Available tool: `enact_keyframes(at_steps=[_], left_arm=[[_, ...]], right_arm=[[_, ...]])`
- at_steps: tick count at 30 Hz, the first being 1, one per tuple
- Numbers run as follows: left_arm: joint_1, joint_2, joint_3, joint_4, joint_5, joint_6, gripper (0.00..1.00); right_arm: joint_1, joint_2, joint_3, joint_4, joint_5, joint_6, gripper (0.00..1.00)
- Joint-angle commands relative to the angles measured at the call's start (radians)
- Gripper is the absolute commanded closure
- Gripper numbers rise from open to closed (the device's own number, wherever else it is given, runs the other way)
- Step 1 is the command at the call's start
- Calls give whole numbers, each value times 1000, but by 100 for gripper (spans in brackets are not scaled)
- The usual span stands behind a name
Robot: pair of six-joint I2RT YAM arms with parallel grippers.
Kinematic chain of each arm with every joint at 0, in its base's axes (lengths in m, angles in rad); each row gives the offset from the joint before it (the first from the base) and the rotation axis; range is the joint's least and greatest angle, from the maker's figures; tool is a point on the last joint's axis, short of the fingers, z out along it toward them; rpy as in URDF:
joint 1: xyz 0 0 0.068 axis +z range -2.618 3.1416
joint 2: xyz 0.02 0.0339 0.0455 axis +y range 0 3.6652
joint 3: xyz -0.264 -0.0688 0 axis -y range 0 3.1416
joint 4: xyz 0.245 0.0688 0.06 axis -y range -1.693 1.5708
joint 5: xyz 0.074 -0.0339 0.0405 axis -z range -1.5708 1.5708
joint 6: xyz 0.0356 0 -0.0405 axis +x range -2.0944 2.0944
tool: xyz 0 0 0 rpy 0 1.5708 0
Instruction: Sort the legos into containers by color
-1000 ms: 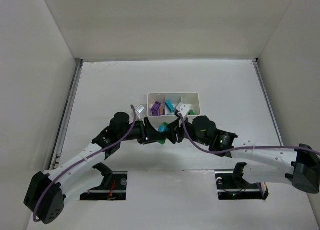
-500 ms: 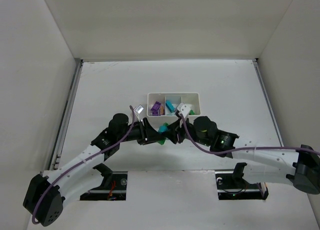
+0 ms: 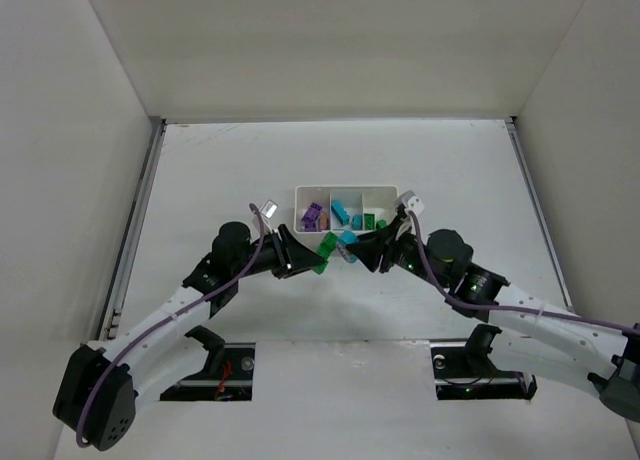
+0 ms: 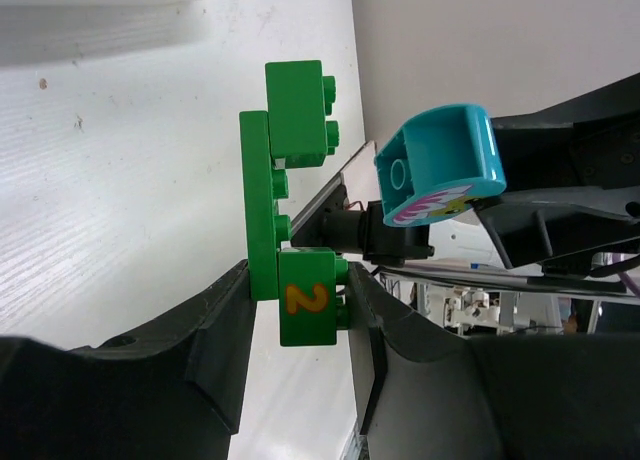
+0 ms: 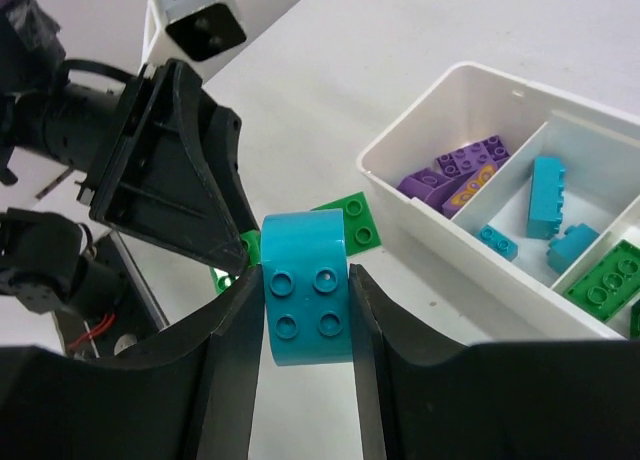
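Observation:
The rounded cyan lego [image 3: 347, 243] is hanging apart from the green stack, so my right gripper should keep going to the middle compartment with cyan legos [image 3: 346, 211] and let go there.
My left gripper [image 4: 297, 302] is shut on a green lego stack [image 4: 285, 195]: a thin plate with two bricks, one marked with a yellow 2. My right gripper [image 5: 305, 295] is shut on a rounded cyan lego [image 5: 305, 285], held just apart from the green stack [image 5: 352, 221]. From above, both grippers meet just in front of the white tray [image 3: 347, 187], green stack [image 3: 324, 248] to the left and cyan lego [image 3: 347, 240] to the right. The tray [image 5: 450, 242] holds purple legos [image 5: 455, 170] in the left compartment, cyan ones [image 5: 545, 195] in the middle and green ones [image 5: 605, 275] on the right.
The left arm's wrist camera box [image 5: 195, 20] and black fingers [image 5: 175, 180] stand close in front of my right gripper. White walls enclose the table on three sides. Two openings with arm bases lie at the near edge [image 3: 225, 365].
The right gripper has closed on the cyan lego and drawn it off the green stack to the right. Its wrist has swung clear of the tray's right compartment. The left gripper kept its hold.

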Motion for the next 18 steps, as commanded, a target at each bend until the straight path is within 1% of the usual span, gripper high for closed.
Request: enact_keyframes(at_steps=[1, 6, 9, 13, 18], left_arm=[[12, 16, -5, 99, 9, -19, 84], [27, -9, -10, 107, -23, -9, 84], [45, -46, -10, 107, -48, -3, 84], [62, -95, -2, 78, -128, 20, 83], [64, -133, -8, 68, -212, 52, 83]], right_arm=[[-28, -8, -12, 86, 11, 53, 77], [-77, 36, 20, 103, 41, 81, 75], [-94, 140, 67, 111, 123, 90, 75], [-95, 266, 123, 112, 255, 98, 75], [-100, 354, 167, 126, 313, 101, 74]])
